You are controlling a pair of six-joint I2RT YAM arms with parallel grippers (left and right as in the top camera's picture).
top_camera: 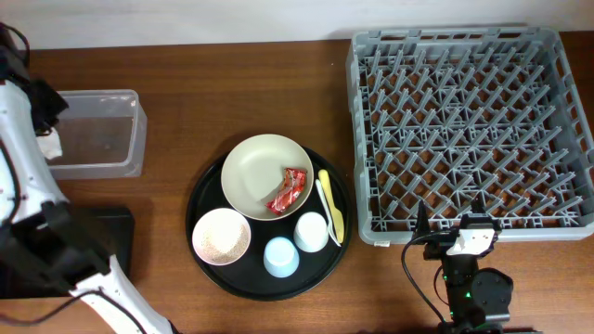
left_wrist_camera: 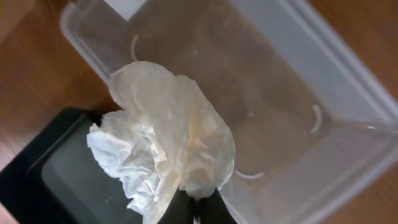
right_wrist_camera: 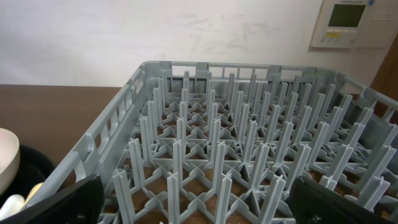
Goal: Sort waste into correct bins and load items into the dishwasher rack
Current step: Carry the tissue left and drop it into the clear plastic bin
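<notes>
I can see the white tissue (top_camera: 50, 145) above the clear box's rim and the box's bottom (top_camera: 98, 139) open ahead, so I should continue to move my left gripper inward and down and let go there.
My left gripper (left_wrist_camera: 194, 204) is shut on the crumpled white tissue (left_wrist_camera: 165, 140) and holds it above the near corner of the clear box (left_wrist_camera: 280, 93), beside the shallow black tray (left_wrist_camera: 56, 180). From overhead the tissue (top_camera: 48, 147) hangs at the clear box's (top_camera: 102, 134) left edge. On the round black tray (top_camera: 200, 199) are the cream plate (top_camera: 249, 172) with the red wrapper (top_camera: 290, 190), the pink bowl (top_camera: 221, 236) with rice, the white cup (top_camera: 311, 232), the blue cup (top_camera: 281, 257) and the yellow cutlery (top_camera: 331, 209). My right gripper (right_wrist_camera: 202, 208) is open at the grey rack's (right_wrist_camera: 236, 143) front edge.
The grey rack (top_camera: 469, 130) fills the right side and holds nothing. The shallow black tray (top_camera: 116, 227) lies at the front left, partly hidden by my left arm. Bare wooden table lies between the clear box and the round tray.
</notes>
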